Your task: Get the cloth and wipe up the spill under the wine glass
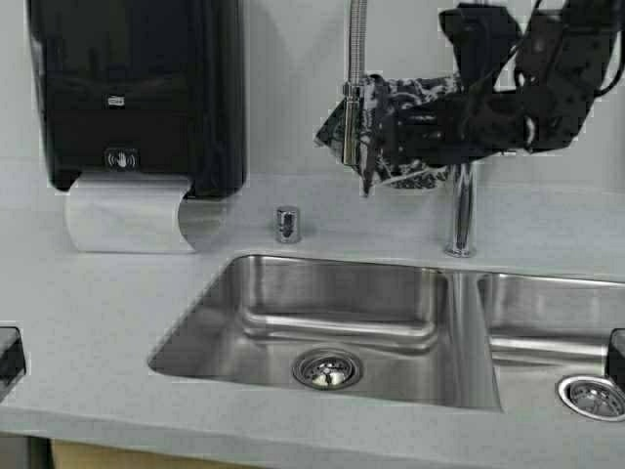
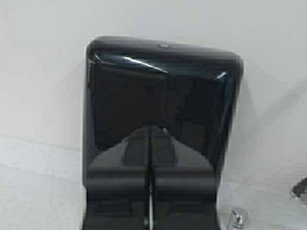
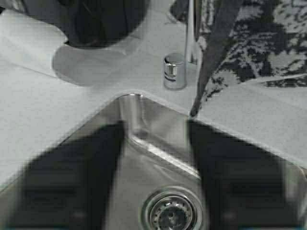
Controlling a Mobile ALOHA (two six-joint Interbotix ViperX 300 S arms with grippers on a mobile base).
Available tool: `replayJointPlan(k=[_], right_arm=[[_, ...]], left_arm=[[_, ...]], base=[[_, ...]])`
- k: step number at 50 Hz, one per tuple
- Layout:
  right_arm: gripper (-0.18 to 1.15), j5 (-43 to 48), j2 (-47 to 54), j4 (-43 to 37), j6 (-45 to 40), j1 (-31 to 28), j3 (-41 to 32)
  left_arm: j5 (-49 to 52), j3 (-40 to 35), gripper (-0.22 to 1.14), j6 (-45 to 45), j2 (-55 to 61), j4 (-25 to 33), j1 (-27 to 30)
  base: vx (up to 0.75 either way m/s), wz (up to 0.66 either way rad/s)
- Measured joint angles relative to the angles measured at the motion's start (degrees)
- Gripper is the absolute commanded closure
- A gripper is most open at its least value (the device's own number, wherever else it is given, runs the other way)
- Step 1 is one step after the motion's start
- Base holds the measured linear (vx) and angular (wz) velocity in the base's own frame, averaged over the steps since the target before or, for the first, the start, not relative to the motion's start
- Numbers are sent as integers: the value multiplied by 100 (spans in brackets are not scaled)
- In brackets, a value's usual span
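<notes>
A limp corner [image 1: 367, 183] hangs down from the faucet, so the cloth [image 1: 418, 176] will come free and hang in long, loose folds when the robot carries it.
The cloth [image 1: 430, 86], dark with a white pattern, hangs draped over the faucet [image 1: 461, 210] above the sink. My right gripper [image 1: 384, 137] reaches in from the upper right and sits right at the cloth. In the right wrist view it [image 3: 156, 124] is open, with only the sink basin between its fingers [image 3: 96, 158]. A hanging corner of the cloth [image 3: 254, 52] ends just by one fingertip. My left gripper [image 2: 150, 130] is shut and empty, high above the counter, pointing at the towel dispenser. The wine glass and the spill are out of view.
A black paper towel dispenser [image 1: 137, 88] hangs on the wall with a white sheet [image 1: 127, 215] curling onto the counter. A small chrome cap [image 1: 287, 224] stands behind the double steel sink [image 1: 332, 293]. The faucet's spring hose [image 1: 356, 39] rises beside the cloth.
</notes>
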State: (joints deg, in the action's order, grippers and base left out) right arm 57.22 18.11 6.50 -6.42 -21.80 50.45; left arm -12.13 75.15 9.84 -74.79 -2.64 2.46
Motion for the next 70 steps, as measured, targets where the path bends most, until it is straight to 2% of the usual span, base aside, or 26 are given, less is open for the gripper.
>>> replayJointPlan(k=[17,36,42,44,48,56,59,62,70], right_arm=[[2,202,712,0,-325,-9,-527],[2,220,1345,0,-492,0,-1433],[5,220,1424,0,-501,0,-1600],[9,211,1459,0,-501,0,-1652],[28,211,1547,0,-492,0,-1793],[78,211,1591,0,-457,-9,-1881],[91,220,1600,0,-439,-9,-1881],[96,220,1591,0,-404,0,-1837],[91,237,1468,-9,-316,0,-1635]], left_arm=[[9,26,89,0,-26,0,0],[18,53,89,-26,-18,0,0],[18,53,89,-26,-26,0,0],[18,53,89,-35,-26,0,0],[18,53,89,-44,-26,0,0],[18,62,89,-44,-26,0,0],[18,62,89,-53,-26,0,0],[18,62,89,-53,-26,0,0],[18,70,89,-53,-26,0,0]], base=[[12,-1],[7,-2],[1,0],[0,0],[0,0],[-1,2],[-1,2],[-1,2],[-2,3]])
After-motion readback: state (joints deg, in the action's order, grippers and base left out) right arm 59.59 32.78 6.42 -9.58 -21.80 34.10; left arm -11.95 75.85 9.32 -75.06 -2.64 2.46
